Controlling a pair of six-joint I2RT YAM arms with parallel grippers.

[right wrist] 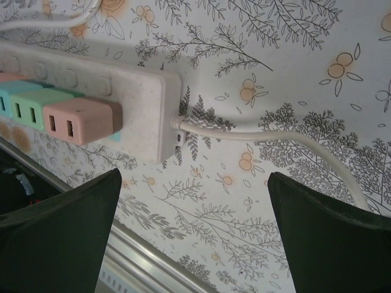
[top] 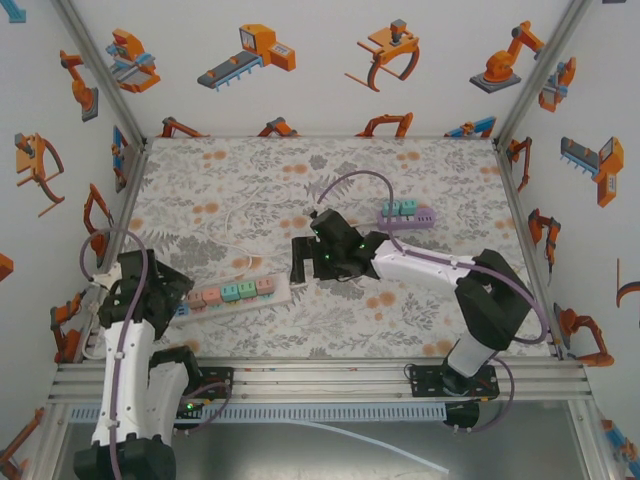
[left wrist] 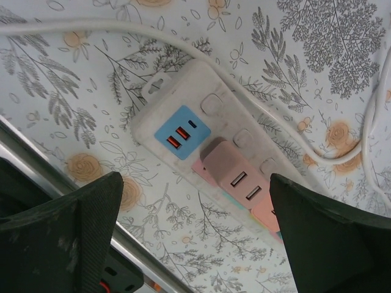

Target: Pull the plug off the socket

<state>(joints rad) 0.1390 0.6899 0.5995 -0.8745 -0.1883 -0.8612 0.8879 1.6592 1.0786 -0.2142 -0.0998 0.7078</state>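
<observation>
My right gripper is far from the white power strip's USB end, so my left gripper should first take the pink plug there and slide the power strip to the middle of the table.
A white power strip lies on the floral table with several coloured plugs in a row. In the left wrist view its left end shows a blue USB panel and a pink plug seated beside it. My left gripper hovers open just short of that plug, holding nothing. In the right wrist view the strip's right end carries a pink plug next to green and teal ones. My right gripper hangs open beside that end, near the white cable, with nothing between its fingers.
A purple power strip with teal plugs lies at the back right, the right arm's own purple cable looping near it. The white strip's cable curls across the table. An aluminium rail borders the near edge, and walls enclose the sides.
</observation>
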